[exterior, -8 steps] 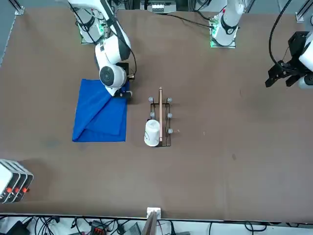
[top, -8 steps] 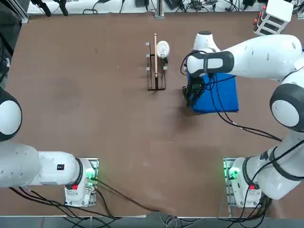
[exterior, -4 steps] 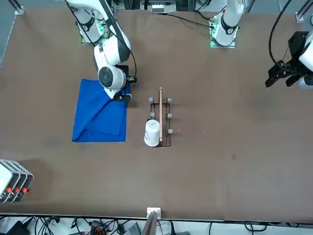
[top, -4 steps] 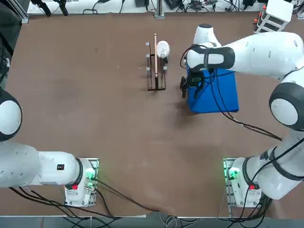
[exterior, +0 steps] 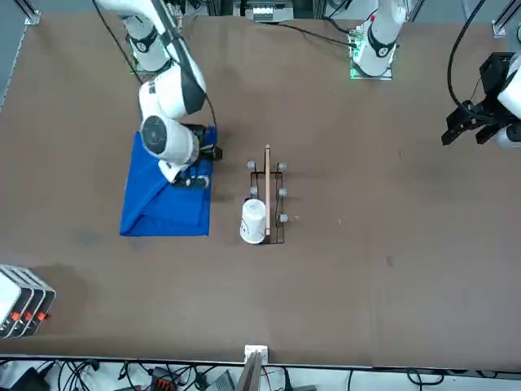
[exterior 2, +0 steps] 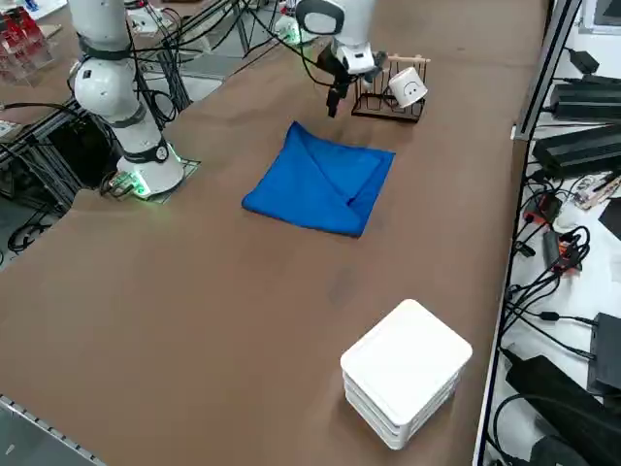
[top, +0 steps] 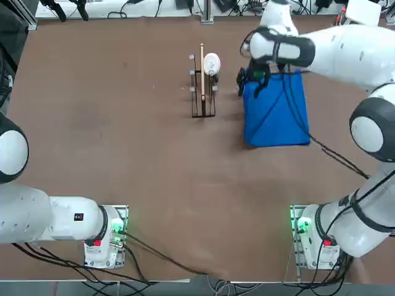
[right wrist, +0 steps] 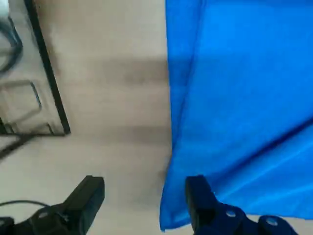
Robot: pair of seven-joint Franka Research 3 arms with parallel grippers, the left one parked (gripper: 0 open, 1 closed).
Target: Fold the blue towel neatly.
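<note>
The blue towel's upper layer (exterior: 169, 213) has a piece of the lower layer (right wrist: 181, 63) showing past it, so the upper layer will slide out over that piece when I pull.
The blue towel (top: 276, 114) lies flat on the brown table, folded into a rough square with a diagonal crease across its upper layer; it shows fully in the right side view (exterior 2: 320, 180) and partly under the arm in the front view (exterior: 163, 204). My right gripper (top: 249, 82) hangs open above the towel's edge on the stand's side, near the far corner (exterior 2: 333, 105) (exterior: 194, 181). In the wrist view the gripper (right wrist: 144, 198) holds nothing; one finger (right wrist: 198, 196) is over the towel's (right wrist: 239, 93) edge, the other over bare table.
A small black wire rack with a wooden bar (top: 202, 92) (exterior 2: 386, 97) and a white cup (top: 211, 63) sits just left of the towel, close to the gripper. A white box (exterior 2: 406, 371) stands at the table's near left corner. The parked left arm is at the left.
The right gripper opened, let go of the towel's near corner, and moved along the stand-side edge toward the far end. The towel stays folded.
</note>
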